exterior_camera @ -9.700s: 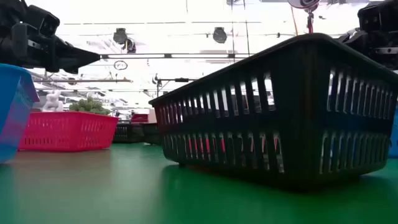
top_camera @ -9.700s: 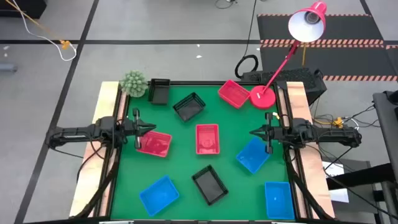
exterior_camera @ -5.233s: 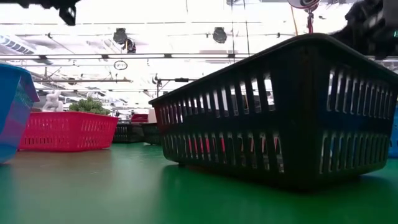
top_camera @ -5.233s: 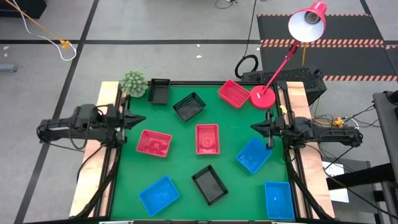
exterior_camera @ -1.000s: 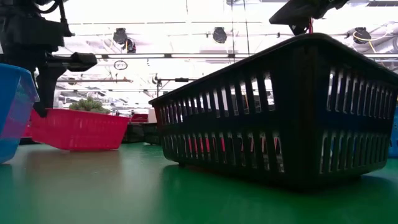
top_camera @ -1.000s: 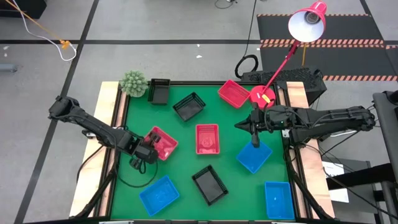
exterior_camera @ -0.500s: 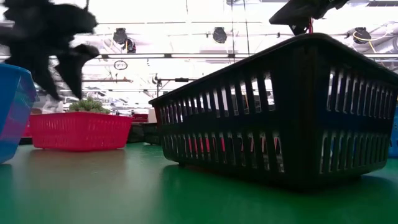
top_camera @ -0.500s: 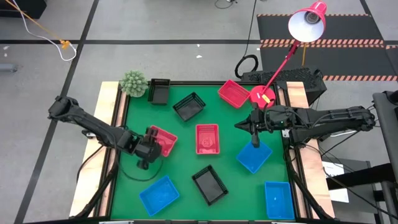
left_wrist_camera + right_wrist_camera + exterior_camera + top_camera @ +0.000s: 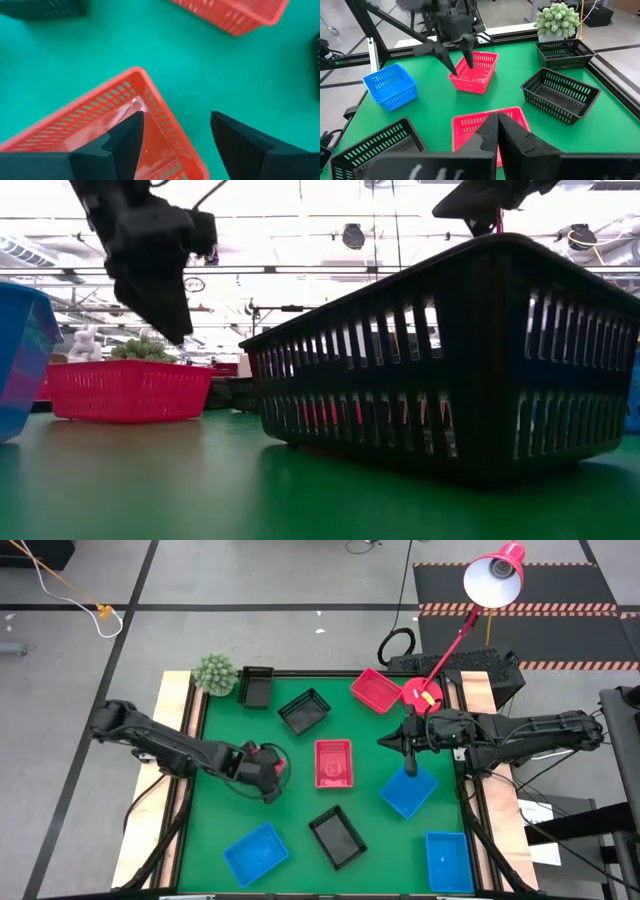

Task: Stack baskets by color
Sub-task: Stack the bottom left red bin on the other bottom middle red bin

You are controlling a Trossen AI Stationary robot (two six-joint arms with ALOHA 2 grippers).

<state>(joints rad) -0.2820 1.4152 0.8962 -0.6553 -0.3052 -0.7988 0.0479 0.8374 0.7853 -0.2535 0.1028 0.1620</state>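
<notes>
The empty red basket (image 9: 333, 763) in the middle of the table gets wider toward its rim, so the red basket below the robot's left gripper will fit deep inside when the robot lowers it.
A red basket (image 9: 472, 74) stands flat on the green table (image 9: 300, 800) at the left; it also shows in the low view (image 9: 120, 390). My left gripper (image 9: 175, 120) hovers open just above its corner (image 9: 142, 80), one finger over the inside and one outside, touching nothing. The high view shows that gripper (image 9: 272, 778) covering most of this basket. A second red basket (image 9: 333, 762) lies mid-table and a third (image 9: 375, 690) at the far edge. My right gripper (image 9: 496, 122) waits shut, raised right of centre (image 9: 384, 741).
Black baskets stand far left (image 9: 256, 686), far centre (image 9: 304, 711) and near centre (image 9: 336, 836). Blue baskets stand near left (image 9: 256, 852), right (image 9: 407, 790) and near right (image 9: 446, 860). A green ball plant (image 9: 214, 673) and a red lamp base (image 9: 422, 695) stand at the far corners.
My left gripper has opened and let go of the red basket, rolled about its own axis, risen a little and moved toward the table's middle. The basket, tilted with one end raised a second ago, now sits flat on the table.
</notes>
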